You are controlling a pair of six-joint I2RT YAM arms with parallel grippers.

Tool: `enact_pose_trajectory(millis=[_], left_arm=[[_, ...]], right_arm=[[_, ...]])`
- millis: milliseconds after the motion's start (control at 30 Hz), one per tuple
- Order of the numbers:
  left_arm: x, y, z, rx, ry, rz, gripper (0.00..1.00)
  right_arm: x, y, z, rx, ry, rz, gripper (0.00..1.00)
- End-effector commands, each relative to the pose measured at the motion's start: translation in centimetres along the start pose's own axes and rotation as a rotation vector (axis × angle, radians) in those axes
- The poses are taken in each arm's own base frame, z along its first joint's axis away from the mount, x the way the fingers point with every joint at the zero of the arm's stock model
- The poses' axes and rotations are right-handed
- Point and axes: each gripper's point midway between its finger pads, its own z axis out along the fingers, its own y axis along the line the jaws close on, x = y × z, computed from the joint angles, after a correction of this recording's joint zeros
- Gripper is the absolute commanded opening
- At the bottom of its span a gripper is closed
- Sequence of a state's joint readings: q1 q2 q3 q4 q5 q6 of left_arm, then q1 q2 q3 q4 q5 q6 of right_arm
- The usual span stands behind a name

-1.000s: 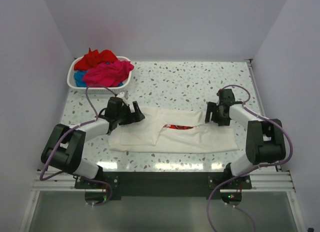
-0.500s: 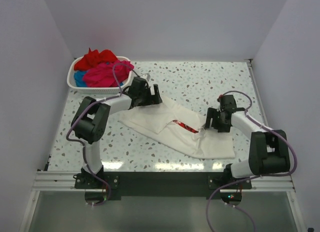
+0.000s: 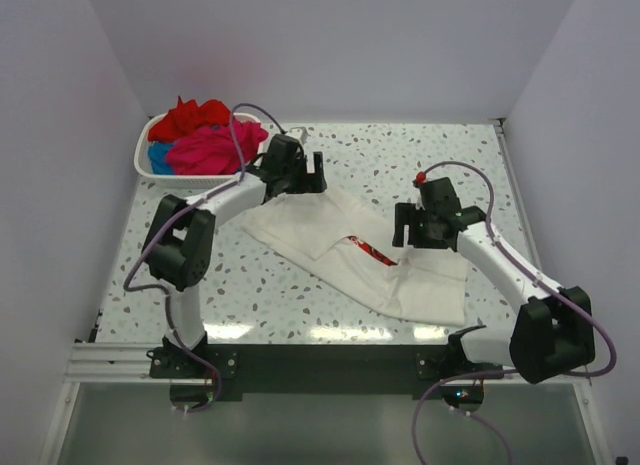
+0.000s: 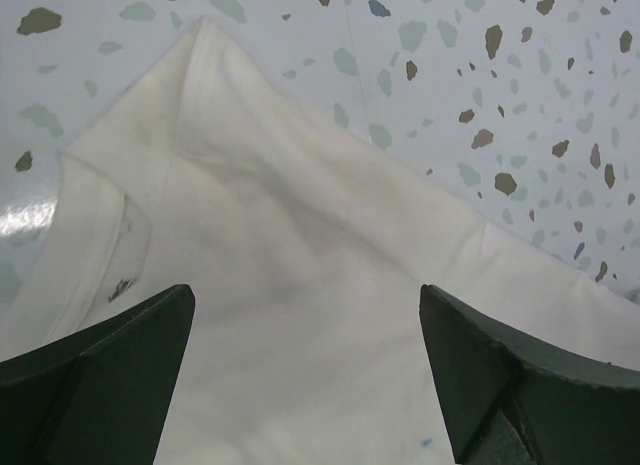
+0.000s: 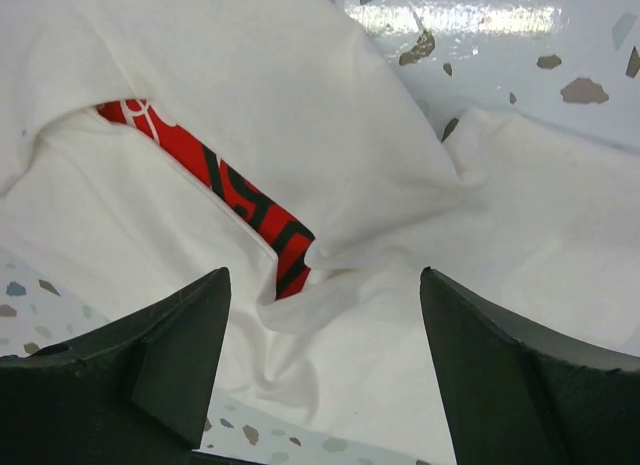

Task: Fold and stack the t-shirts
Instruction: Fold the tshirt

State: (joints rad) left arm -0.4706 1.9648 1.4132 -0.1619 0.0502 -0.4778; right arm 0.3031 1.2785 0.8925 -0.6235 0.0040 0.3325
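The white t-shirt (image 3: 325, 231) is lying at an angle across the table, so my grippers should turn its hem end (image 3: 438, 297) toward the table's near edge and straighten the t-shirt before they fold it.
A white t-shirt (image 3: 330, 245) lies crumpled on a slant across the table, a strip of its red print (image 3: 368, 251) showing in a fold. My left gripper (image 3: 305, 175) hangs open over the shirt's far left corner; in the left wrist view only plain white cloth (image 4: 300, 235) lies under the gripper (image 4: 305, 290). My right gripper (image 3: 412, 227) is open above the shirt's right part, the red print (image 5: 232, 193) and a bunched fold just ahead of the gripper (image 5: 323, 275). Red (image 3: 195, 117), magenta (image 3: 215, 147) and blue (image 3: 158, 157) t-shirts are piled in the basket.
The white slatted basket (image 3: 142, 165) stands at the far left corner, close behind my left wrist. Bare speckled tabletop (image 3: 420, 155) stretches along the far right, with side walls bounding the table on both sides.
My left arm swung from the shirt's near left side up toward the basket, and the shirt's left end went with it, so the shirt lies on a slant. My right gripper shifted slightly left.
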Motion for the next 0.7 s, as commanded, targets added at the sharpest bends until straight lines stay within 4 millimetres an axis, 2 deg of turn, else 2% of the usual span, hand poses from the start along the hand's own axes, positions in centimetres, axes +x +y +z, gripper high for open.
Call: enact_pose_trajectory(millis=[0, 33, 67, 100, 133, 167, 200, 233, 333, 367, 433, 467, 500, 567, 667], left_arm=[[-1.7, 0.0, -5.8, -0.040, -0.077, 0.018, 1.00], [1.2, 1.3, -5.8, -0.065, -0.022, 0.011, 1.00], [2.4, 1.5, -6.2, -0.056, 0.001, 0.009, 1.00], [5.2, 2.1, -6.7, -0.044, 0.057, 0.007, 1.00], [5.9, 1.9, -7.5, -0.022, 0.063, -0.004, 1.00], [7.6, 2.6, -7.4, -0.033, 0.096, -0.014, 1.00], [7.9, 2.6, -8.2, -0.027, 0.082, -0.023, 1.00], [10.0, 3.7, -8.3, -0.041, 0.104, -0.031, 1.00], [11.6, 4.6, -8.5, -0.065, 0.121, -0.036, 1.00], [12.3, 5.0, -8.1, -0.077, 0.146, -0.030, 1.00], [12.1, 5.0, -7.3, -0.076, 0.145, -0.024, 1.00], [12.9, 5.3, -6.6, -0.082, 0.173, -0.021, 1.00], [12.5, 5.1, -6.1, -0.078, 0.173, -0.018, 1.00], [13.5, 5.4, -5.1, -0.085, 0.214, -0.021, 1.00], [13.5, 5.5, -3.7, -0.089, 0.225, -0.028, 1.00]], right_arm=[[-1.4, 0.6, 1.4, -0.005, -0.005, 0.000, 0.80], [-1.5, 0.8, 2.0, -0.006, 0.000, -0.002, 0.80], [-1.7, 1.3, 2.6, -0.028, 0.001, -0.013, 0.80], [-1.7, 1.6, 3.0, -0.034, 0.010, -0.019, 0.80], [-1.6, 2.0, 4.0, -0.040, 0.030, -0.035, 0.80], [-1.6, 2.1, 4.4, -0.043, 0.034, -0.036, 0.80], [-1.5, 2.5, 4.9, -0.045, 0.043, -0.050, 0.80], [-1.2, 2.7, 5.6, -0.044, 0.059, -0.056, 0.80], [-1.0, 3.1, 6.4, -0.045, 0.066, -0.067, 0.80], [-0.8, 3.1, 6.9, -0.043, 0.076, -0.067, 0.80], [-0.2, 2.9, 7.3, -0.036, 0.093, -0.067, 0.79], [0.0, 2.9, 7.4, -0.031, 0.100, -0.064, 0.79], [0.2, 3.0, 7.5, -0.033, 0.106, -0.065, 0.79], [0.8, 2.9, 7.5, -0.033, 0.113, -0.058, 0.79], [1.9, 3.3, 7.5, -0.058, 0.130, -0.048, 0.79]])
